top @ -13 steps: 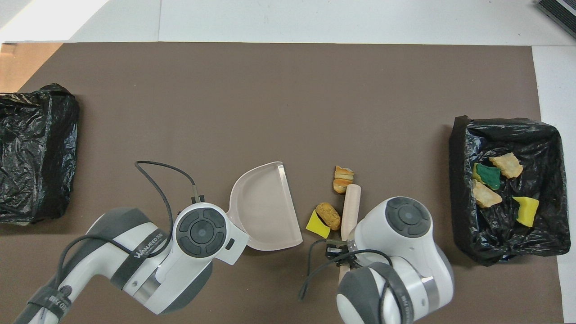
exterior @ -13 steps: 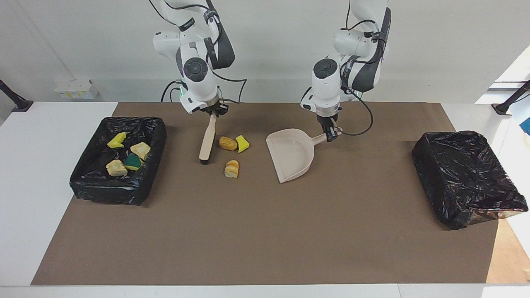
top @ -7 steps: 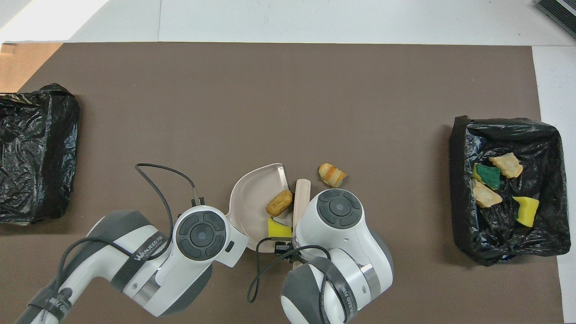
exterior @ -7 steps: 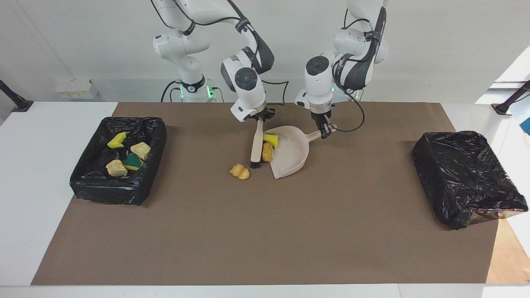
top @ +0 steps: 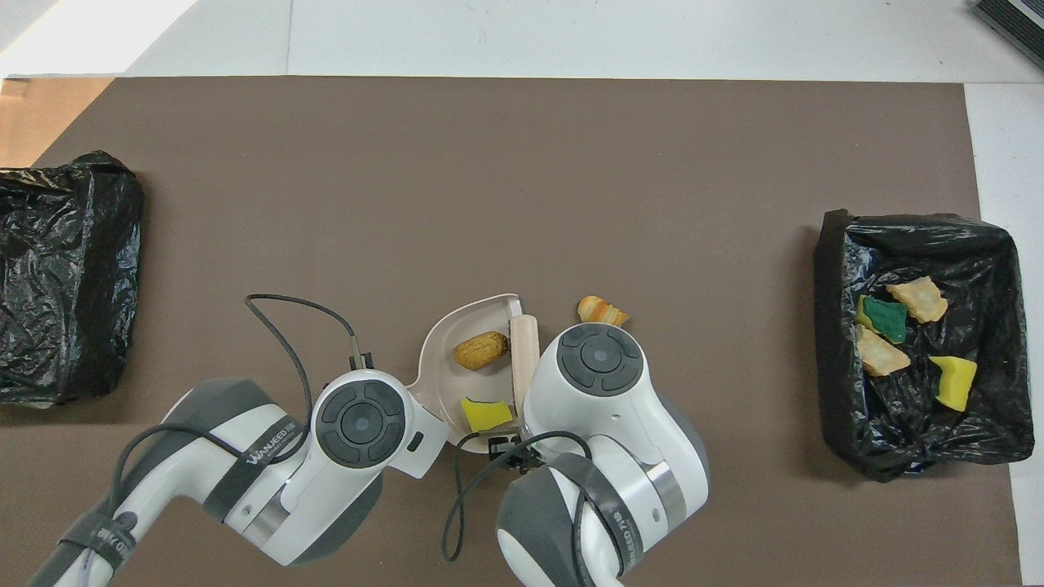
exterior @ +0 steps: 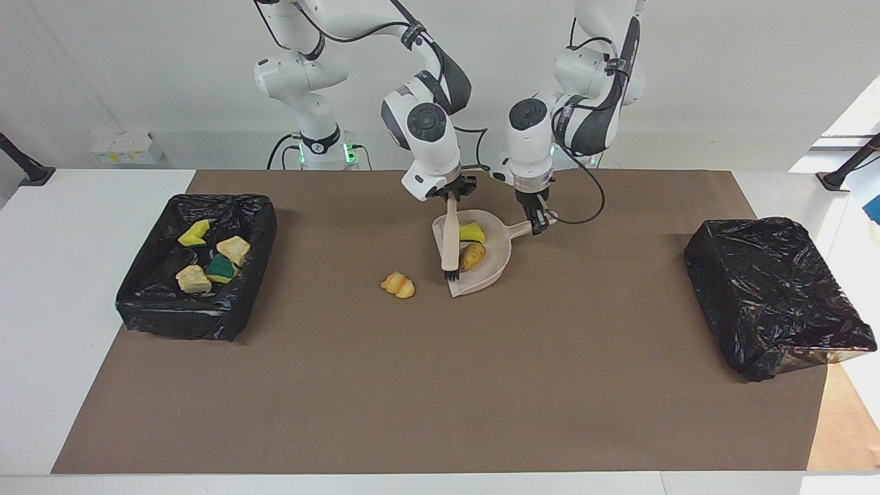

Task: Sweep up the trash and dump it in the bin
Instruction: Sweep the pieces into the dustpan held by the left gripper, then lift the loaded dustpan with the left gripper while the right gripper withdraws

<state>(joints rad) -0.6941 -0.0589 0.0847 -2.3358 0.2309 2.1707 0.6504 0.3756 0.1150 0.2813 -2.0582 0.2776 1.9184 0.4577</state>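
The croissant piece (exterior: 398, 285) is outside the dustpan and behind the brush, so my right gripper should move the brush past the croissant piece and sweep it in.
My right gripper (exterior: 452, 194) is shut on the handle of the beige hand brush (exterior: 450, 237), whose bristles rest at the mouth of the beige dustpan (exterior: 492, 267). My left gripper (exterior: 540, 220) is shut on the dustpan's handle. A yellow sponge chunk (exterior: 471, 232) and a golden-brown piece (exterior: 471, 256) lie in the pan. A croissant-like piece (exterior: 399, 284) lies on the mat beside the pan's mouth, toward the right arm's end. In the overhead view the brush (top: 524, 349), pan (top: 453, 323), sponge chunk (top: 486, 413), brown piece (top: 481, 350) and croissant piece (top: 602, 311) show; both grippers are hidden under their wrists.
A black-lined bin (exterior: 180, 317) at the right arm's end holds several scraps, one of them green-backed (exterior: 221, 267); it also shows in the overhead view (top: 922, 444). A second black-lined bin (exterior: 777, 295) stands at the left arm's end. A brown mat (exterior: 440, 385) covers the table.
My right arm swept the brush toward the left arm's end, pushing the sponge chunk and brown piece into the pan. The pan stayed where it was. The croissant piece was left on the mat.
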